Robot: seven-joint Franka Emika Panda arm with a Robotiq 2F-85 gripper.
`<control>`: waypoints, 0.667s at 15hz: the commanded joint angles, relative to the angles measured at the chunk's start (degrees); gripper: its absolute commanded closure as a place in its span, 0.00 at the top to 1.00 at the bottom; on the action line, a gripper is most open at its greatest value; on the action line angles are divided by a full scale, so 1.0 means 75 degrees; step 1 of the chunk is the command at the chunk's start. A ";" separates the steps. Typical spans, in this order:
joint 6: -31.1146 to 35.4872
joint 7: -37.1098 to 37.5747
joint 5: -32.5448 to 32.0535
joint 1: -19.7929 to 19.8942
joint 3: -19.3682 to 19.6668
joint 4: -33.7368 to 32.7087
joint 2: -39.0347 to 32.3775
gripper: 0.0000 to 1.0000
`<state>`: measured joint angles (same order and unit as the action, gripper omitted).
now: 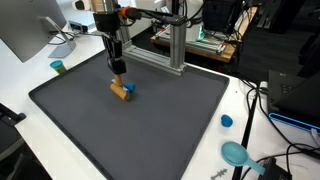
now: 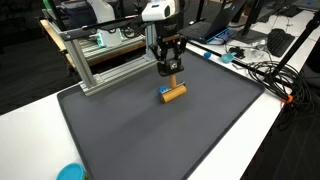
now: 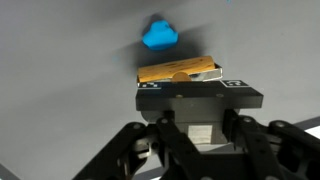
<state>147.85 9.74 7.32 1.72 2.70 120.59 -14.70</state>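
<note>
The wooden mallet (image 2: 174, 94) under my gripper is next to the blue piece. So next my gripper goes back and brings the wooden mallet over the blue piece (image 2: 163, 90).
A wooden mallet is held upright above the dark mat (image 1: 150, 130), head down, with a small blue piece (image 1: 130, 87) lying near it. The same mallet (image 2: 174, 94) is seen from another side, held just above the mat (image 2: 170, 140). My gripper (image 1: 117, 68) (image 2: 172, 68) hangs just above it, fingers pointing down and shut on its handle. In the wrist view the wooden mallet (image 3: 178, 70) and the blue piece (image 3: 160, 33) lie beyond my gripper (image 3: 200, 100). A dark bar with white markers crosses the jaws there.
An aluminium frame (image 1: 170, 50) (image 2: 100, 62) stands at the mat's back edge. A blue cap (image 1: 226, 121) and a teal object (image 1: 237, 153) lie off the mat near cables, as does a green cup (image 1: 57, 67). A teal disc (image 2: 70, 172) sits at the front.
</note>
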 commanded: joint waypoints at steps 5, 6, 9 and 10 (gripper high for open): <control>-0.0308 0.0070 -0.0503 -0.0040 0.0100 0.0869 0.1276 0.22; -0.0321 0.0018 -0.0475 -0.0026 0.0073 0.0965 0.1362 0.22; -0.0381 0.0040 -0.0537 -0.0024 0.0059 0.1224 0.1551 0.22; -0.0351 0.0050 -0.0577 -0.0028 0.0056 0.1291 0.1566 0.22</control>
<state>145.90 9.73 4.58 1.52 3.15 127.66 -5.83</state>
